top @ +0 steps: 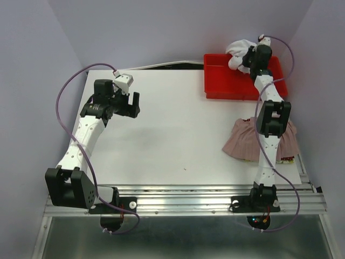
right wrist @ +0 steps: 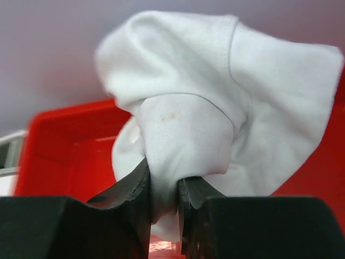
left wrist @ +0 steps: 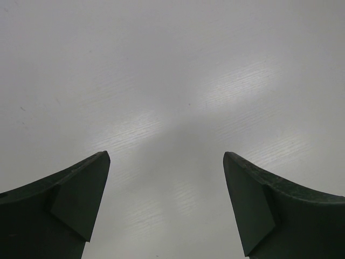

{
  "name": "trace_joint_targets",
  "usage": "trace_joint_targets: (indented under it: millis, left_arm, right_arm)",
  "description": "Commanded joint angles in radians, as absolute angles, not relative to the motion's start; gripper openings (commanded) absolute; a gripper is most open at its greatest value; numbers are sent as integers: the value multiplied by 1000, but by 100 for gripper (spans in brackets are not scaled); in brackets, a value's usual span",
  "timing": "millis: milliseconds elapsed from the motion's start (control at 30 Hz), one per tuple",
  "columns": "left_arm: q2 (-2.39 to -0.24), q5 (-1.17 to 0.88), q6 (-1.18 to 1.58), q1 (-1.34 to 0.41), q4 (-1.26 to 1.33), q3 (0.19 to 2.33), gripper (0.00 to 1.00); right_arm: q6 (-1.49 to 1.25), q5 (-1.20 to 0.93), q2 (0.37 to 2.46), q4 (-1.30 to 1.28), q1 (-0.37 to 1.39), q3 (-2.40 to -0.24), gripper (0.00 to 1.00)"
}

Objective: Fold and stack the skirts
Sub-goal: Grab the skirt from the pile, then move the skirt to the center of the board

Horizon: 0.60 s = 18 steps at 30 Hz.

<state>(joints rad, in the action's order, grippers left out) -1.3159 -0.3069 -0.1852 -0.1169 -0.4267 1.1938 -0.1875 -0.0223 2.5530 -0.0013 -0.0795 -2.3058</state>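
Note:
The white skirt [top: 241, 49] hangs in a bunch above the red tray, far from the robot's left gripper, so the right gripper should put the skirt down in the middle of the table [top: 180, 121] for the left gripper to take.
My right gripper [top: 249, 58] is shut on the pale white skirt [top: 239, 53] and holds it bunched above the red tray [top: 218, 81] at the back right. In the right wrist view the white skirt [right wrist: 215, 97] is pinched between the fingers [right wrist: 132, 194], with the red tray [right wrist: 64, 151] behind it. The dusty pink pleated skirt [top: 245, 141] lies flat on the table at the right, partly hidden under the right arm. My left gripper [top: 135, 104] is open and empty over the bare table at the left; its view shows only the fingers [left wrist: 81, 199] over white tabletop.
The white table [top: 172, 140] ends at a metal rail along the near edge. Purple-grey walls stand close on the left, back and right. Cables loop from both arms.

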Motion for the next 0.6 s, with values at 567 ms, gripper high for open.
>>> trace_joint_targets:
  millis: [567]
  left_arm:
    - [-1137,-331,-196,-45,-417,1255,99]
  right_arm:
    - [-176,-480,1737,-25,204,-1984,1]
